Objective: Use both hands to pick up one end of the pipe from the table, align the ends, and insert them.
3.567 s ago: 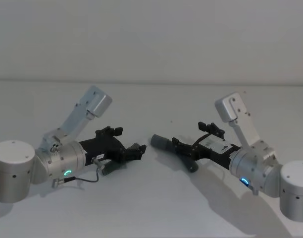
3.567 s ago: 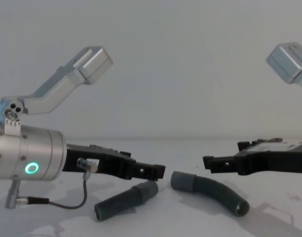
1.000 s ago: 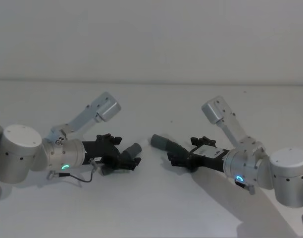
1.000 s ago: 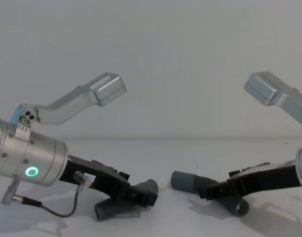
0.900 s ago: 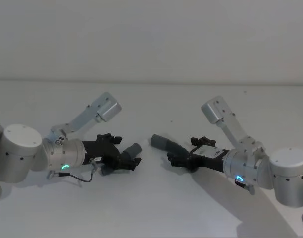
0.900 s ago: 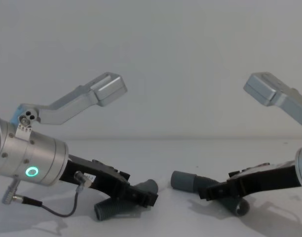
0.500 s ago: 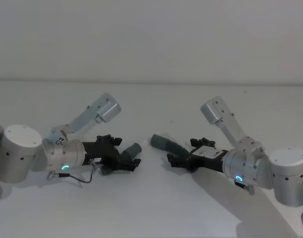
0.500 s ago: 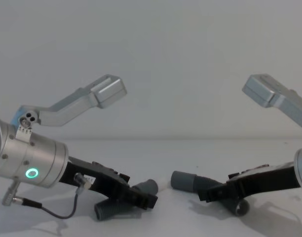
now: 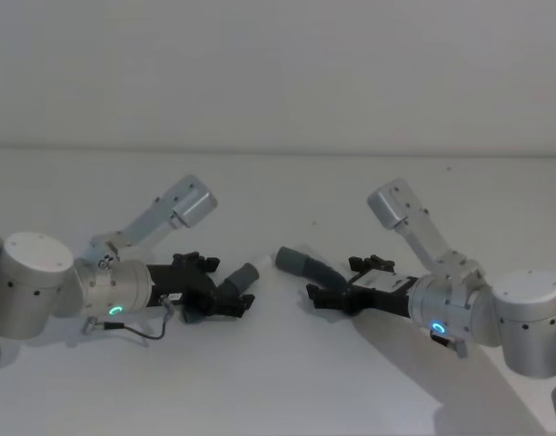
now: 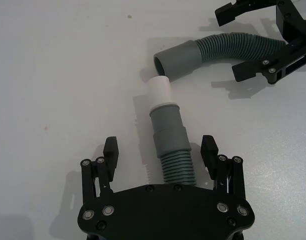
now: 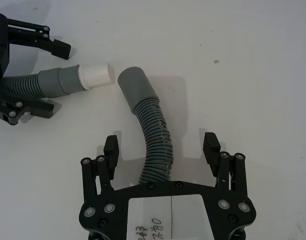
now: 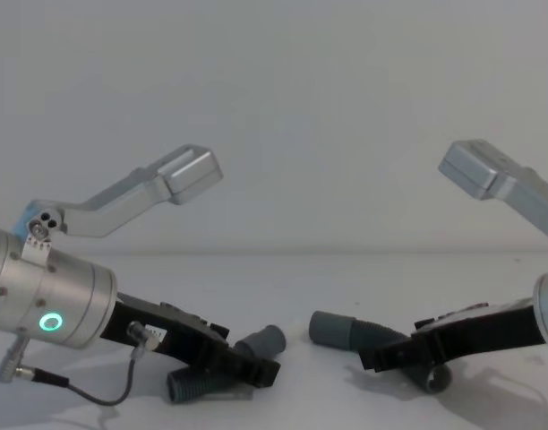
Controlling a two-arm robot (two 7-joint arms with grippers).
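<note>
The curved pipe (image 11: 149,113) will stay bent the same way when I lift it, because the ribbed section (image 11: 157,139) rests in that bend with its cuff angled aside.
Two grey pipe pieces lie on the white table (image 9: 278,363). The straight pipe (image 10: 170,145) has a grey cuff and a white tip (image 10: 158,90). My left gripper (image 10: 160,151) is open and straddles its ribbed part, one finger on each side. The curved pipe (image 11: 154,135) points its smooth cuff (image 11: 135,87) toward that tip, a small gap apart. My right gripper (image 11: 161,146) is open astride its ribbed section. In the head view the left gripper (image 9: 228,302) and the right gripper (image 9: 319,295) face each other; the chest view shows both pieces (image 12: 261,342) (image 12: 346,331) resting low on the table.
A thin grey cable (image 12: 104,381) loops under the left wrist. The table's far edge (image 9: 278,151) meets a plain wall.
Both grippers have come down from above the pieces and now straddle them. In the last half second the left arm sank and drew back slightly. The pieces have not moved.
</note>
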